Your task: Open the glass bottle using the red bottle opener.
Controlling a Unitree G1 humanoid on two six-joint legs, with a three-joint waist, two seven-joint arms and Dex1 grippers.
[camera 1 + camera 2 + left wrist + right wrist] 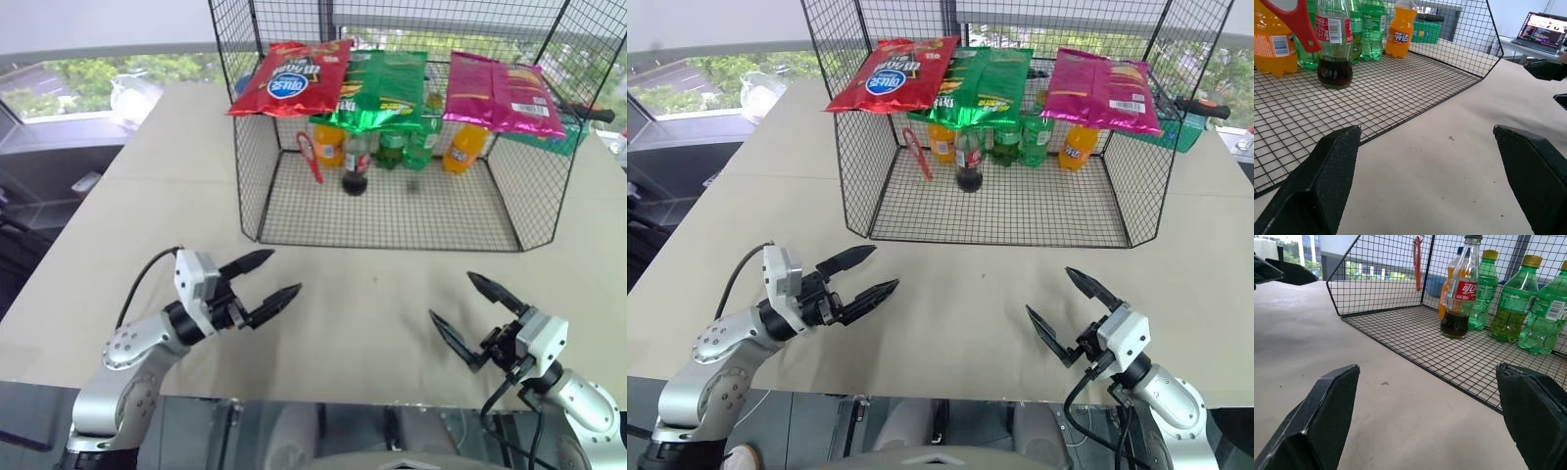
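The dark liquid (354,183) is low in the glass bottle (357,164), so I expect it to stay down at the bottom when I pry off the bottle's cap.
The glass bottle (355,163) stands upright on the wire rack's floor, dark liquid low in it, red label around its body (1459,289). To its left the red bottle opener (310,157) hangs below the red snack bag (1417,262). My left gripper (265,279) is open above the beige table, well in front of the rack's left corner. My right gripper (470,313) is open too, in front of the rack's right part. Neither touches anything.
A black wire rack (392,211) sits at mid table, open toward me. Orange soda bottles (463,147) and green bottles (1511,308) line its back. Snack bags (382,88) lie on its top. A laptop (1545,32) stands off to the right.
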